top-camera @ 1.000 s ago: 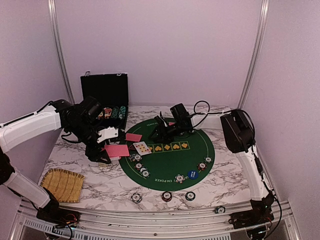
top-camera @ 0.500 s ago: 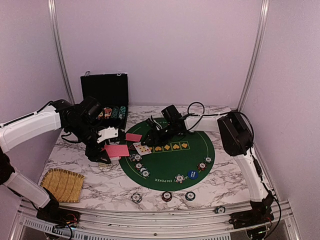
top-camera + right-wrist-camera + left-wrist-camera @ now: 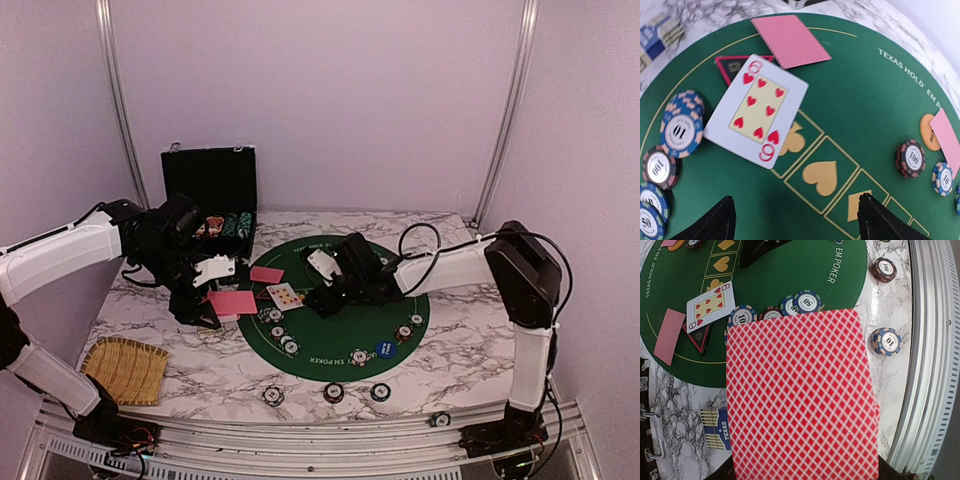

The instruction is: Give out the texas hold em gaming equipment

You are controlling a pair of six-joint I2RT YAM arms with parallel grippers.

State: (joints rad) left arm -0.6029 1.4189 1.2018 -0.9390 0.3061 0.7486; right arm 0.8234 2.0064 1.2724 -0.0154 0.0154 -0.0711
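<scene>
I should close my right gripper and move the six of hearts off the dark triangular marker (image 3: 733, 66), toward the striped chips (image 3: 679, 133), because the card is lying over the marker.
My left gripper (image 3: 228, 302) is shut on a red-backed playing card (image 3: 800, 400), held flat above the mat's left edge; the card hides the jaws. A face-up six of hearts (image 3: 757, 110) lies on the green felt mat (image 3: 350, 335), over a dark triangular marker (image 3: 727, 67). A face-down card (image 3: 790, 40) lies just beyond it. My right gripper (image 3: 795, 220) hangs open, low over the felt just right of the six, with nothing between its fingers. Striped chips (image 3: 278, 330) sit left on the felt, and a blue round marker (image 3: 385, 349) sits at the right. An orange round marker (image 3: 928, 132) lies farther back.
The open black chip case (image 3: 210, 195) stands at the back left. A woven straw mat (image 3: 125, 368) lies front left, and a blue card box (image 3: 715, 427) lies under my left gripper. Three chips (image 3: 333, 393) rest on the marble in front of the felt, and one (image 3: 440, 420) by the rail.
My right arm has swung from the felt's far side toward the near side and come down beside the six of hearts, its jaws opening wider. The left arm and its card have not moved.
</scene>
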